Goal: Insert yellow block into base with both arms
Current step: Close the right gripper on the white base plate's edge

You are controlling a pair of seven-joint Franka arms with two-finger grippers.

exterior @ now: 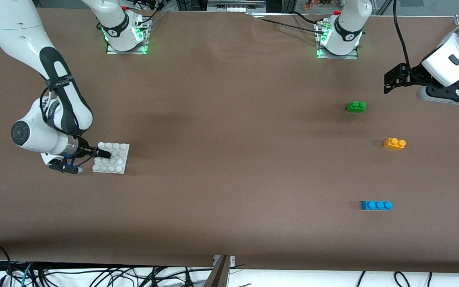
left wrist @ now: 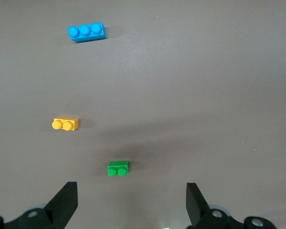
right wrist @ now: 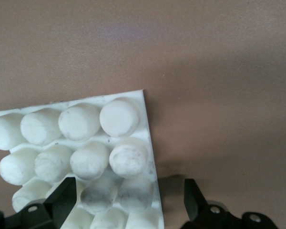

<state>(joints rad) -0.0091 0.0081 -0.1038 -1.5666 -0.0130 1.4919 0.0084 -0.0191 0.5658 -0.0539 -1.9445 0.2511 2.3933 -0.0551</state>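
The brown table is clear around the edges [exterior: 127,159] of the white studded base [exterior: 111,158], so I expect the base to come along flat when I pull its corner.
The yellow block [exterior: 394,143] lies on the brown table toward the left arm's end, between the green brick [exterior: 356,106] and the blue brick [exterior: 376,205]. It also shows in the left wrist view [left wrist: 66,124]. My left gripper [exterior: 389,81] is open and empty, up over the table near the green brick [left wrist: 118,168]. The white studded base [exterior: 112,158] lies toward the right arm's end. My right gripper [exterior: 104,153] is open and low at the base [right wrist: 119,117], its jaws on either side of one corner, one over the studs and one over the table.
The blue three-stud brick [left wrist: 86,32] is the nearest brick to the front camera. Both arm bases [exterior: 125,36] [exterior: 339,40] stand along the table's back edge. Cables hang below the front edge.
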